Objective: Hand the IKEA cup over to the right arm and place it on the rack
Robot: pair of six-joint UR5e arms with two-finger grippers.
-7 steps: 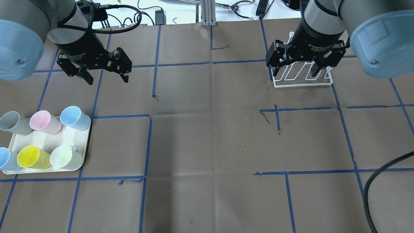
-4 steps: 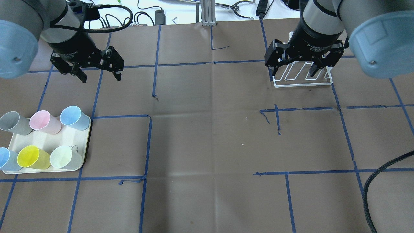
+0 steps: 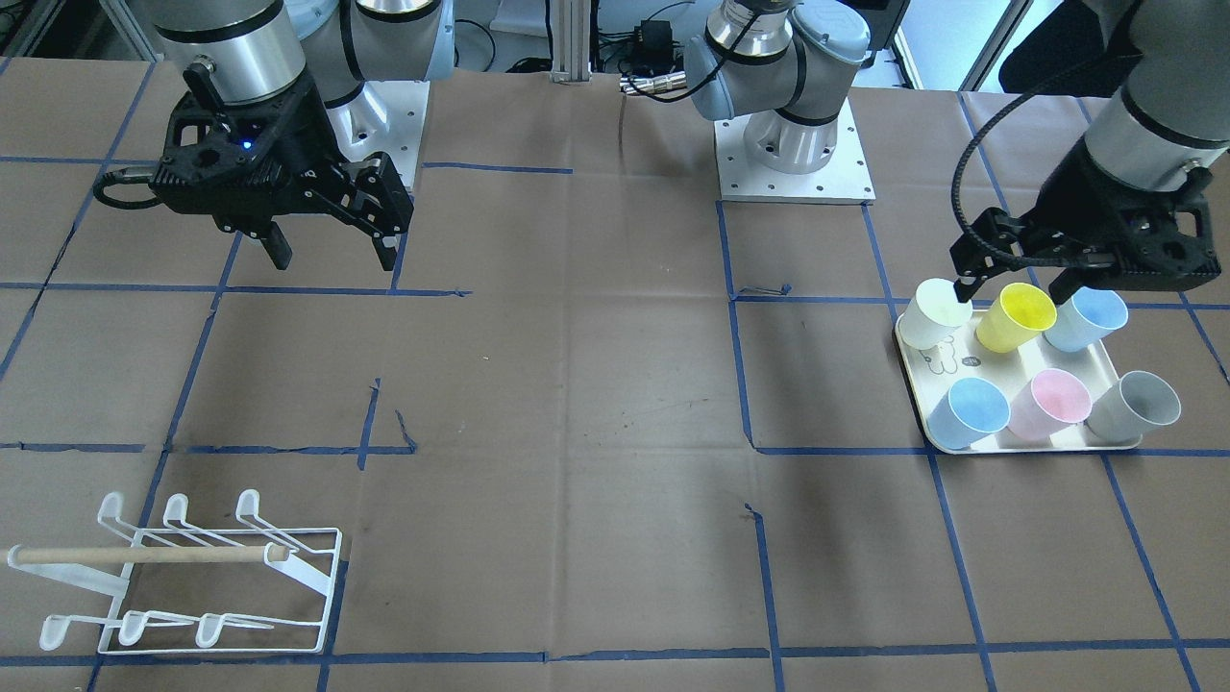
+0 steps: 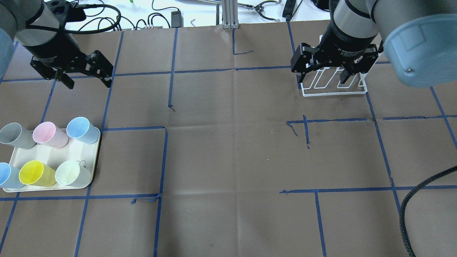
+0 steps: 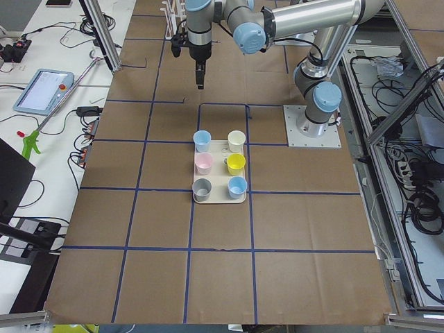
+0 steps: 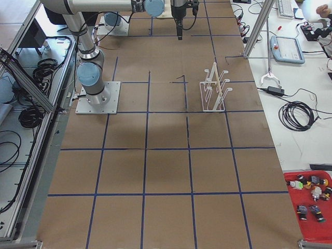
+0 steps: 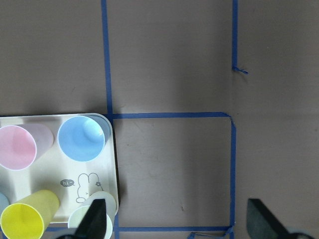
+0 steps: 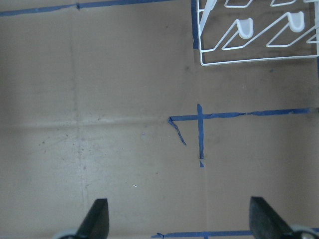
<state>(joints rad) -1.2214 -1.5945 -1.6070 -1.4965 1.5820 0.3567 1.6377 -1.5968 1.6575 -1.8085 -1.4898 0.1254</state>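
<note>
The blue cup beside the pink cup stands open with its rim free toward the rack, so the robot's left gripper goes on moving closer until its fingers are on both sides of the blue cup's rim.
Several IKEA cups stand on a cream tray (image 4: 53, 155): grey (image 4: 14, 135), pink (image 4: 48, 134), blue (image 4: 81, 129), yellow (image 4: 34, 173), pale green (image 4: 71, 173) and a second blue one. My left gripper (image 4: 89, 84) is open and empty, well above the table beyond the tray. In the left wrist view one fingertip (image 7: 97, 219) overlaps the pale green cup (image 7: 92, 224). My right gripper (image 4: 322, 80) is open and empty, raised near the white wire rack (image 4: 334, 91). The rack, with its wooden dowel, shows whole in the front-facing view (image 3: 192, 567).
Brown paper with a blue tape grid covers the table (image 4: 232, 150). A black braided cable (image 4: 410, 214) hangs at the right front of the overhead view. Both arm bases (image 3: 793, 144) stand at the robot's edge. Cables and tools lie beyond the far edge.
My left gripper has moved left and toward the far side of the table, still open. My right gripper has shifted only slightly. The cups and the rack have not moved.
</note>
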